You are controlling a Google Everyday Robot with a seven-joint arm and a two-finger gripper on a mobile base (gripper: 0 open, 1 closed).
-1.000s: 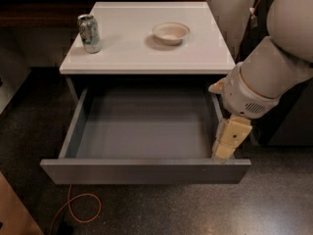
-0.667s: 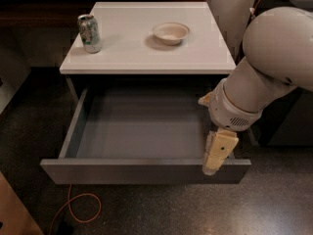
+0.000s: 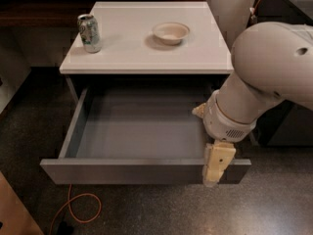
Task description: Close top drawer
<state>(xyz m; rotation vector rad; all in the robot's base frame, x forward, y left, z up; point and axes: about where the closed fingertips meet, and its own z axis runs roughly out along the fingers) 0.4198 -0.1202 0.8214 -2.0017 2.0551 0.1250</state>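
Note:
Only speckled floor point(image 3: 146, 207) can be seen past the top drawer's front point(image 3: 137, 172), so the robot should expect closed drawers hidden under the top drawer to come into view when its gripper pushes the top drawer in.
The top drawer point(image 3: 142, 171) is a wide shallow grey drawer with a flat handle-less front. It is pulled far out of the white-topped cabinet point(image 3: 146, 65), and its inside is empty. My gripper point(image 3: 214, 173) hangs from the large white arm at the right. Its cream-coloured fingers point down over the right end of the drawer front, still above it and not touching it. The other drawers are hidden.
A green drink can point(image 3: 89, 33) stands at the cabinet top's left. A shallow cream bowl point(image 3: 170, 32) sits near the middle. An orange cable point(image 3: 78, 207) loops on the speckled floor in front. A dark unit point(image 3: 288, 126) stands to the right.
My arm has swung forward and left, and the gripper has dropped from the drawer's right inner corner down over the front panel's right end. The drawer has not visibly moved.

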